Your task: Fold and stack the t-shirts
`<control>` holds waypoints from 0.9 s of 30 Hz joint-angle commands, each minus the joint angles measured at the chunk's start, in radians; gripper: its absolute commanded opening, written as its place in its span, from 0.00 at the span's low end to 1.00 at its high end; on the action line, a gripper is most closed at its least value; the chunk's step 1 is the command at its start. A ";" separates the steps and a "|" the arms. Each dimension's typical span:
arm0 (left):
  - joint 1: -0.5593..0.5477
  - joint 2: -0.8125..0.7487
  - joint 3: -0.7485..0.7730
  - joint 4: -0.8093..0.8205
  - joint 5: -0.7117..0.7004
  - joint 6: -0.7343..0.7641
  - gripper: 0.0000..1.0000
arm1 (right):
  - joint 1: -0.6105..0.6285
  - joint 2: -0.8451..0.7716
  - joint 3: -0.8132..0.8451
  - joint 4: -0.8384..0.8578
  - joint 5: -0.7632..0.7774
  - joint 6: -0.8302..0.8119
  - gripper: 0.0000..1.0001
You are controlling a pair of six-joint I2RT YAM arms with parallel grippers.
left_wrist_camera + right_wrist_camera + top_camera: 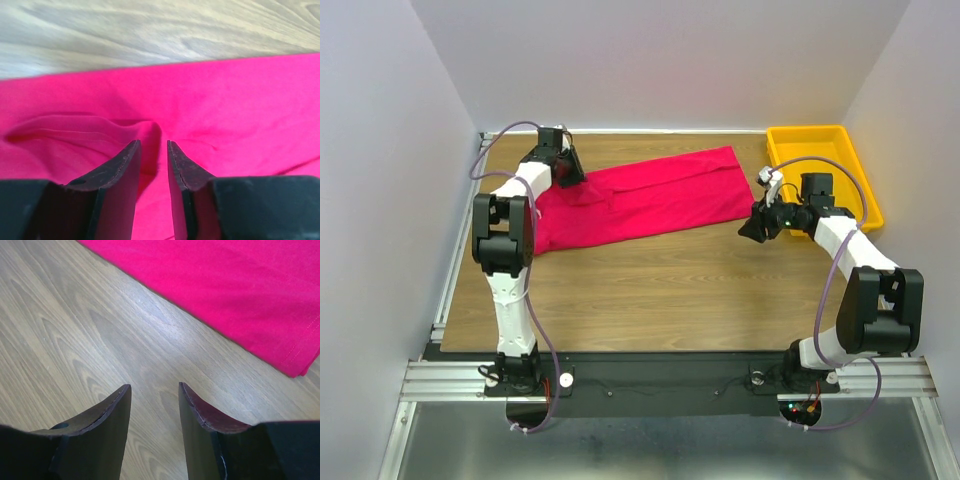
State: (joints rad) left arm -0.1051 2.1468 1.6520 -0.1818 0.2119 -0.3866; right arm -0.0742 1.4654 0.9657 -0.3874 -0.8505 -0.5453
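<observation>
A fold of cloth [149, 129] sticks up on the folded t-shirt, so next I pinch the fold with my left gripper and pull it flat before I take the t-shirt's near corner [541, 248].
A crimson-pink t-shirt [640, 200] lies folded lengthwise across the back of the table, running from left to right. My left gripper [572, 176] hovers low over its left end, open by a narrow gap, with a small ridge of cloth [150, 131] just ahead of the tips and nothing pinched between them. The cloth [240, 110] fills most of the left wrist view. My right gripper [753, 230] stands open over bare wood just off the shirt's right hem [295, 357], holding nothing.
A yellow plastic tray [855, 165] sits at the back right corner, close behind the right arm. The wooden table [670, 290] shows bare in front of the shirt. White walls close in the left, back and right sides.
</observation>
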 commanded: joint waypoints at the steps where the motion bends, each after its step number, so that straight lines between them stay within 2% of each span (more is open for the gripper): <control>1: -0.005 -0.180 -0.032 0.048 -0.161 0.120 0.40 | -0.009 -0.025 -0.002 0.033 -0.028 -0.010 0.48; 5: -0.005 -0.251 -0.126 0.055 -0.155 0.106 0.40 | -0.009 -0.022 -0.002 0.033 -0.030 -0.010 0.48; 11: -0.007 -0.237 -0.207 0.038 -0.051 0.101 0.40 | -0.009 -0.020 -0.002 0.033 -0.030 -0.010 0.48; 17: -0.011 -0.186 -0.187 0.035 0.007 0.120 0.40 | -0.010 -0.019 -0.002 0.033 -0.025 -0.010 0.48; 27: -0.021 -0.104 -0.103 -0.047 -0.026 0.161 0.39 | -0.010 -0.019 -0.002 0.032 -0.025 -0.012 0.49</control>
State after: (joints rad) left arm -0.1184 2.0418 1.4906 -0.1955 0.1875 -0.2615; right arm -0.0784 1.4654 0.9657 -0.3874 -0.8570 -0.5457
